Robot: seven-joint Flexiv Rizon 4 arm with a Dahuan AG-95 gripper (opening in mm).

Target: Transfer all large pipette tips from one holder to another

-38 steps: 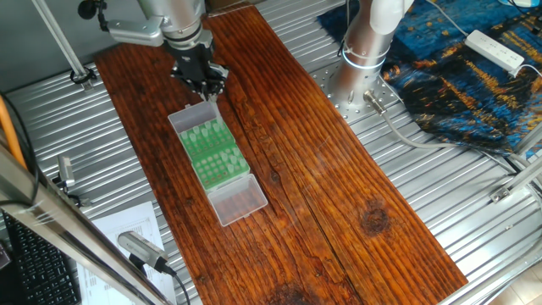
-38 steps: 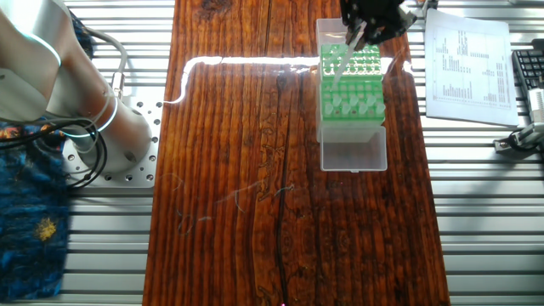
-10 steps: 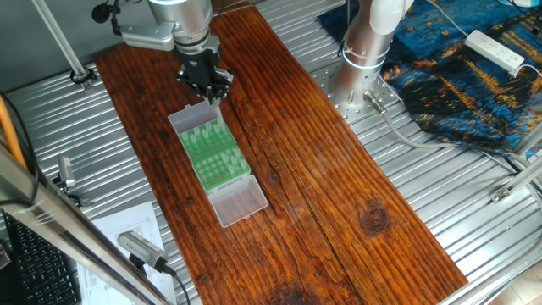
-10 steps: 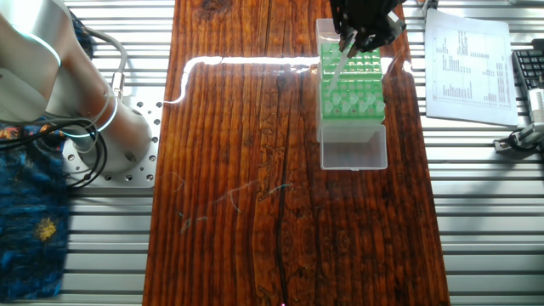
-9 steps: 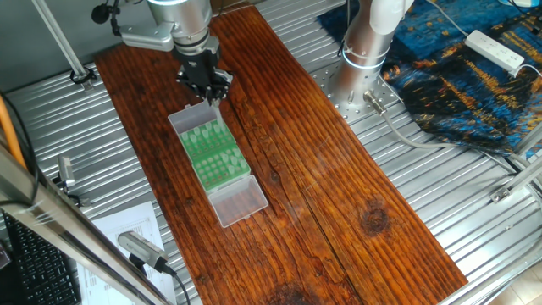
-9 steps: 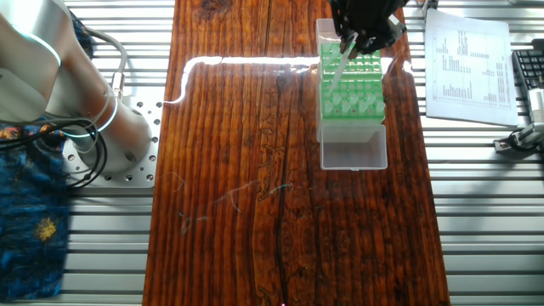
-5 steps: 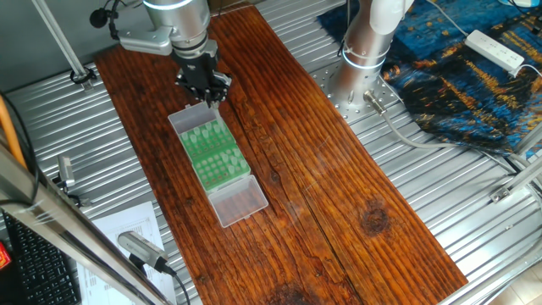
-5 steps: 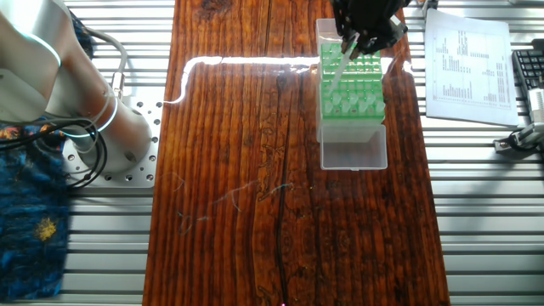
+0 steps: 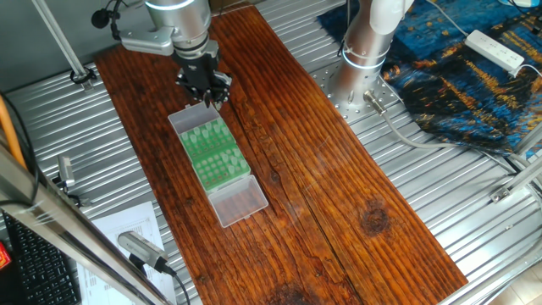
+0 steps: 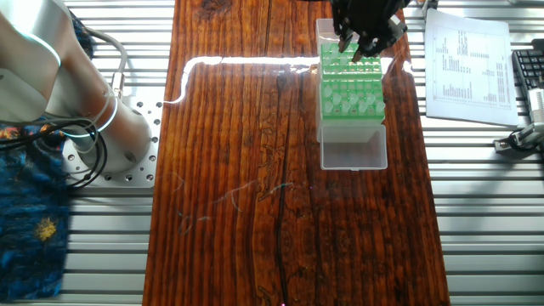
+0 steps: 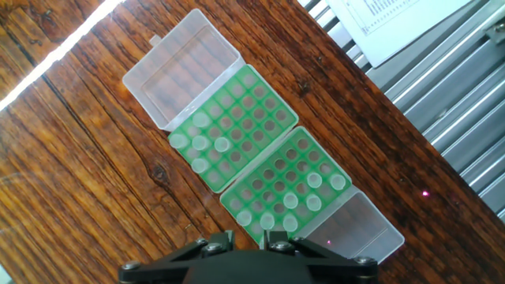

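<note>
My gripper will make the upper holder (image 9: 223, 168) slide a little when it pulls a pipette tip out, because the holder just stands loose on the open board.
Two green holders lie end to end, each with a clear lid folded out. In the hand view the upper holder (image 11: 237, 126) has several large pipette tips (image 11: 198, 143) at its left side. The lower holder (image 11: 272, 177) has several tips (image 11: 291, 200) along its lower edge. My gripper (image 11: 247, 237) hangs over the lower holder's near corner, fingers apart, with no tip showing between them. One fixed view shows the gripper (image 9: 207, 93) above the far end of the green holders (image 9: 216, 154). The other fixed view shows the gripper (image 10: 359, 47) over the top holder (image 10: 350, 61).
The holders rest on a dark wooden board (image 9: 322, 161) over a ribbed metal table (image 9: 440, 178). A printed sheet (image 10: 472, 64) lies beside the board, and the arm's base (image 9: 366, 51) stands at the far side. A white power strip (image 9: 495, 49) lies on blue cloth.
The pale tip that slanted down from the fingers half a second ago no longer shows below the gripper. The gripper itself has barely moved.
</note>
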